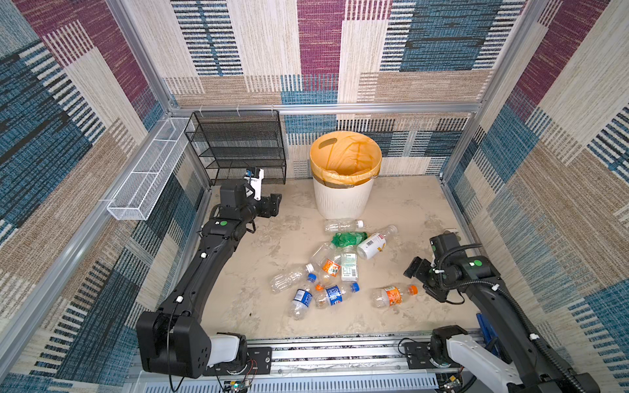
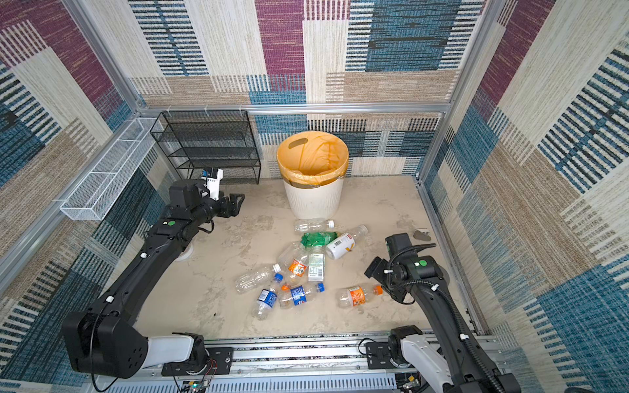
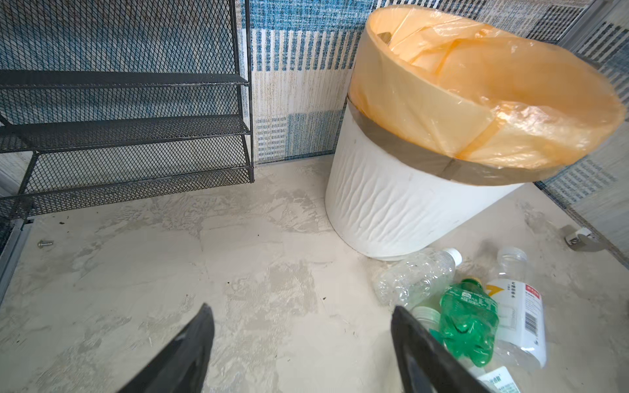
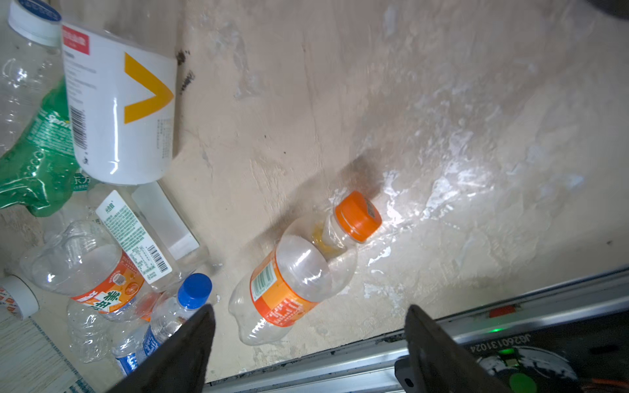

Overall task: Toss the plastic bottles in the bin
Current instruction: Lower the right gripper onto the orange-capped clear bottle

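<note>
The orange-capped bottle (image 1: 393,296), far from my left gripper, lies crooked to my right gripper, which should swing the cap (image 1: 412,289) toward the bin before gripping the bottle's body.
The bin (image 1: 343,197) (image 2: 313,204) (image 3: 391,211), a white ribbed bucket with an orange-yellow liner, stands upright at the back. Several plastic bottles (image 1: 335,268) (image 2: 299,268) lie on the floor in front of it. Among them are a green one (image 3: 468,323) (image 4: 34,163) and a white-labelled one (image 1: 372,245) (image 4: 119,109). An orange-capped bottle (image 1: 393,295) (image 4: 296,272) lies apart on the right. My left gripper (image 1: 274,206) (image 3: 301,308) hangs open and empty over bare floor, left of the bin. My right gripper (image 1: 417,272) (image 4: 311,308) is open and empty above the orange-capped bottle.
A black mesh rack (image 1: 238,146) (image 3: 129,129) stands at the back left, and a white wire basket (image 1: 146,177) hangs on the left wall. A metal rail (image 1: 340,354) (image 4: 510,306) runs along the front edge. A small metal clip (image 2: 422,234) lies near the right wall.
</note>
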Motion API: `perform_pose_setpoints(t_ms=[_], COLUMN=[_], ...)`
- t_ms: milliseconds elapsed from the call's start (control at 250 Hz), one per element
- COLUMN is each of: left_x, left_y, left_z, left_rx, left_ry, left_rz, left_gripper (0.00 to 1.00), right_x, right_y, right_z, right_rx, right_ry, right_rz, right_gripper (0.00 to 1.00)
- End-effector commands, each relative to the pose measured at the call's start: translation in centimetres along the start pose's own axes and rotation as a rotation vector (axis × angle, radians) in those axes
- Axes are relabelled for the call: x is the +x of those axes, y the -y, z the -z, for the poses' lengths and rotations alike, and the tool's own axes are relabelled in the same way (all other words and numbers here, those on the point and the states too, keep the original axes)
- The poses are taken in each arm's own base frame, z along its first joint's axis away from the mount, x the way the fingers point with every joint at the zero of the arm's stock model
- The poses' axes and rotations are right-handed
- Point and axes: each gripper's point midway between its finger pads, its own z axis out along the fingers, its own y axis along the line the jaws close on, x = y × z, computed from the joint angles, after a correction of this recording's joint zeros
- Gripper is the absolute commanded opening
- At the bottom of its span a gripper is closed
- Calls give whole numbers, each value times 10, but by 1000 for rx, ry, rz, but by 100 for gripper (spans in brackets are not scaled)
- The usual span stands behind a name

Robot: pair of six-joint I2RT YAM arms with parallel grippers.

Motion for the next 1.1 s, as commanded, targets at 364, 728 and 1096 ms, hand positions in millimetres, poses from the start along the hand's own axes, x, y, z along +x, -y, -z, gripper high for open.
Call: perform_pose_setpoints(t_ms=[364, 728, 1096], left_x=[3, 6, 6], left_y=[-1, -1, 0], left_z=[-9, -11, -11], left_rx=[12, 17, 20], left_ry=[-2, -10, -13], left_rz=[39, 41, 40], left_gripper=[81, 81, 80], right_x=[20, 25, -11], right_y=[-26, -36, -42], right_z=[-43, -77, -86], right_rx=[-117, -104, -11], right_ry=[-100, -126, -4], right_rz=[-53, -17, 87], right_gripper=[91, 88, 74])
